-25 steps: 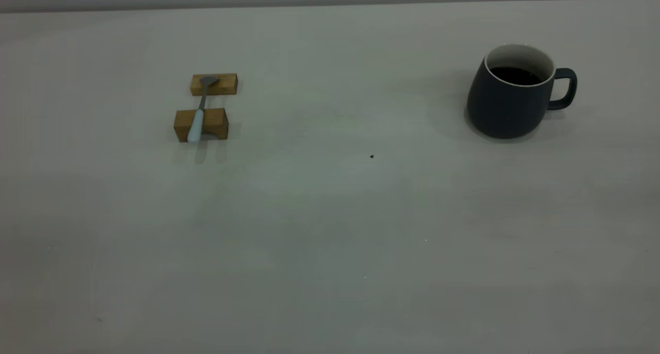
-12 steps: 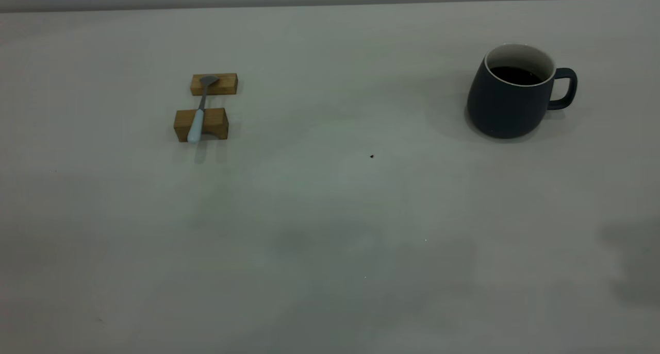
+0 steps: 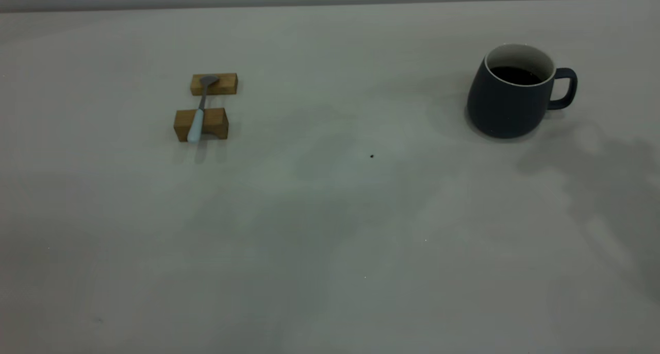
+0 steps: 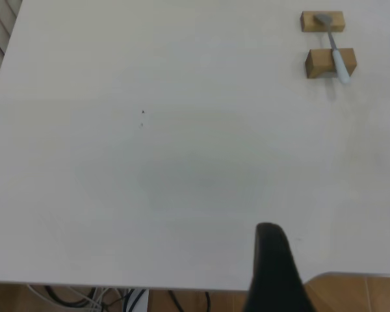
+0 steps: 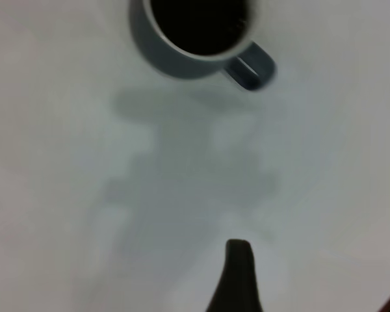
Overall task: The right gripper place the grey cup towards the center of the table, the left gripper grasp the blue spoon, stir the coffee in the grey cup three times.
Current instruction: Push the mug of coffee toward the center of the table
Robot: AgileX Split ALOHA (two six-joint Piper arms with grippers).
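The grey cup's handle [image 3: 571, 87] points toward the robot's right gripper across clear table, so that gripper should now move in until its fingers close on that handle [image 5: 253, 67].
The grey cup [image 3: 502, 106] stands at the table's [image 3: 330, 215] right rear, handle to the right, with dark coffee [image 3: 515, 76] inside. The blue spoon [image 3: 197, 118] lies across two wooden blocks at the left rear. Neither gripper appears in the exterior view. In the right wrist view a dark part of my right gripper [image 5: 237, 279] hangs above bare table, well short of the cup [image 5: 175, 62]. In the left wrist view a dark part of my left gripper [image 4: 273, 273] sits over the table's near edge, far from the spoon [image 4: 338, 60].
The spoon rests on two tan wooden blocks [image 3: 214, 84] [image 3: 211, 123]. An arm's shadow [image 3: 603, 189] covers the table in front of and right of the cup. A small dark speck [image 3: 372, 156] marks the middle. Cables [image 4: 117, 299] hang below the table edge.
A shadow has spread across the right side of the table, reaching from the right edge up towards the cup. Cup, spoon and blocks have stayed in place.
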